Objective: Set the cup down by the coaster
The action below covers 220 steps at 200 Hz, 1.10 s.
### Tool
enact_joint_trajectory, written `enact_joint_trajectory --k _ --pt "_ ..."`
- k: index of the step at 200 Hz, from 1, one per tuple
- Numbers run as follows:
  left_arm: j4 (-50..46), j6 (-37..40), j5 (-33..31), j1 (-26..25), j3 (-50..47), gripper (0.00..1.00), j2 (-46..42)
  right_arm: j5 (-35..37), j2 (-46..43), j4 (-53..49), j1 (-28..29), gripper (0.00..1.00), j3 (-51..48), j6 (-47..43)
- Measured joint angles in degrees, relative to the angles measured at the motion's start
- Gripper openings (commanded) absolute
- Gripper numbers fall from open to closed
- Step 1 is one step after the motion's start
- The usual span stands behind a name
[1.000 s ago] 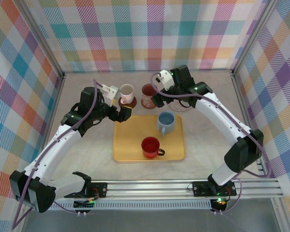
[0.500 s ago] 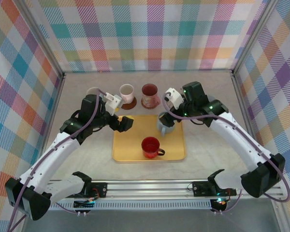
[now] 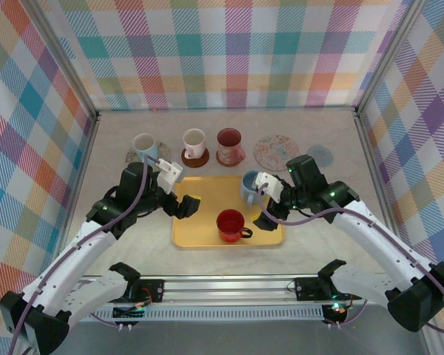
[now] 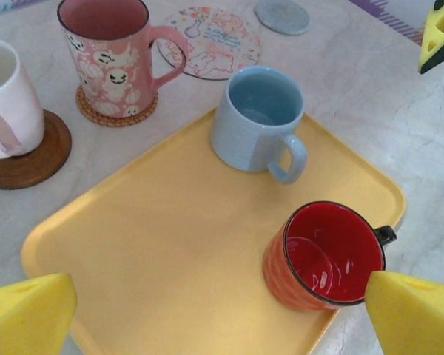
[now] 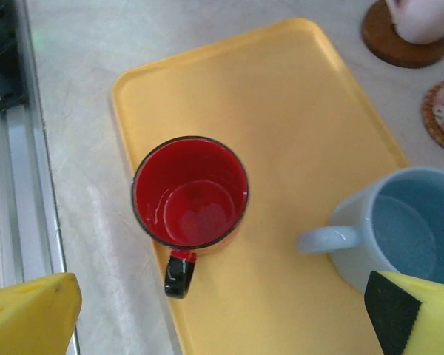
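My right gripper should keep moving in until its open fingers are around the handle [image 5: 180, 276], then close, because the red cup's black handle [image 3: 246, 233] points freely toward them.
On the yellow tray [image 3: 207, 194] stand a red cup [image 3: 230, 224] with a black handle and a light blue cup [image 3: 252, 186]. Two bare coasters lie behind the tray at the right: a patterned round coaster [image 3: 276, 151] and a small grey coaster [image 3: 320, 155]. My left gripper [image 3: 186, 205] hovers open over the tray's left part, nothing between its fingers; in its wrist view the red cup [image 4: 329, 255] sits by the right fingertip. My right gripper [image 3: 265, 207] hangs open at the tray's right edge, above the red cup [image 5: 190, 192] and the blue cup [image 5: 399, 229].
Along the back stand a white-and-blue cup [image 3: 144, 146], a white cup on a brown coaster [image 3: 194, 142] and a pink patterned cup on a woven coaster [image 3: 229, 146]. Checked walls enclose three sides. A metal rail [image 3: 237, 285] runs along the near edge.
Both arms have drawn back from the back row of cups toward the near edge. The right gripper swung over the tray's right side. Both stayed open.
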Motion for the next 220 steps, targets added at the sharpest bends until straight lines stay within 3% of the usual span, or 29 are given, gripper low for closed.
enact_joint_trajectory --k 83,220 --pt "0.2 0.6 0.0 -0.6 -6.7 1.0 -2.4 0.2 3.9 -2.9 8.0 1.0 -3.1 -7.8" --pt "0.3 3.2 -0.6 -0.6 -10.6 1.0 -3.5 5.2 14.8 3.9 12.6 0.8 -5.1 -5.5"
